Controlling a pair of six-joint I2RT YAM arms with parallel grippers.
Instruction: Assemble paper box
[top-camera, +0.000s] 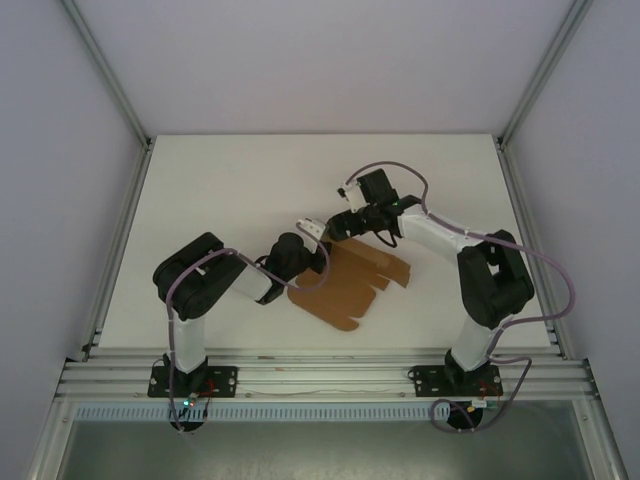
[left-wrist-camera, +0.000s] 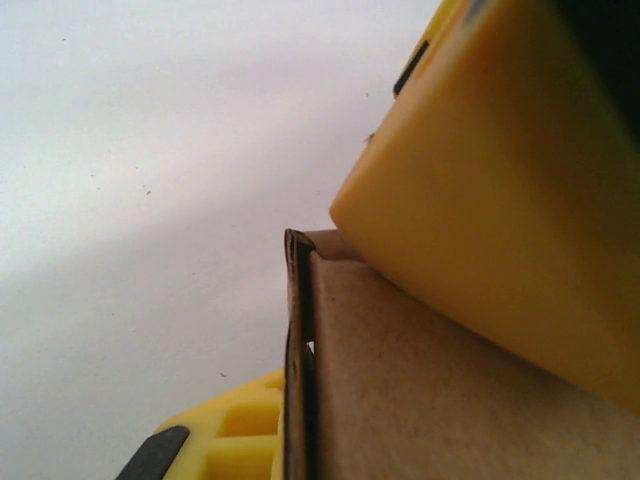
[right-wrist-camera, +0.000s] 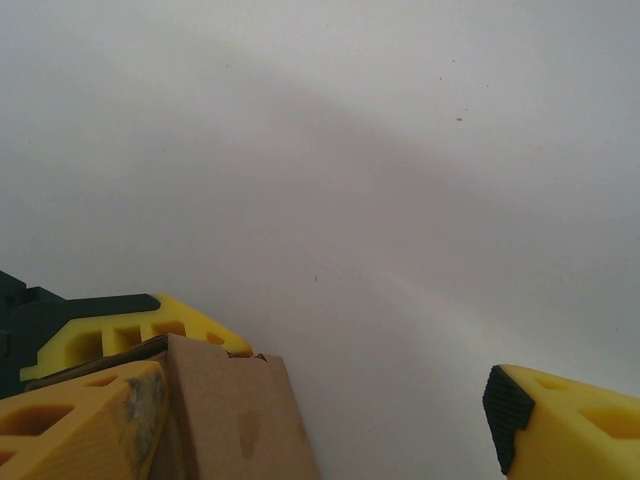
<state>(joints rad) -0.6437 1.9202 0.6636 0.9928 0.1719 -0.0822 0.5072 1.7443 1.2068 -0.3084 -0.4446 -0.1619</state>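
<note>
The paper box is lying at an angle and both grippers are at the same corner (top-camera: 329, 237), so my left gripper should straighten the box while my right gripper goes to the box's end flap (top-camera: 397, 270).
The paper box (top-camera: 350, 285) is a flat brown cardboard piece with flaps, lying mid-table with its far edge lifted. My left gripper (top-camera: 312, 232) is shut on that far edge. In the left wrist view the folded cardboard edge (left-wrist-camera: 400, 380) stands pinched between two yellow fingers (left-wrist-camera: 500, 200). My right gripper (top-camera: 341, 224) hovers just beside the left one at the same corner. In the right wrist view it (right-wrist-camera: 320, 420) stands wide open, with the cardboard corner (right-wrist-camera: 230, 420) against its left finger (right-wrist-camera: 80, 425) and the left gripper's finger behind.
The white table (top-camera: 250, 190) is ringed by an aluminium frame (top-camera: 120, 240) and white walls. A rail (top-camera: 320, 380) carrying both arm bases runs along the near edge. The right arm's cable loops over the table at the right (top-camera: 560, 290).
</note>
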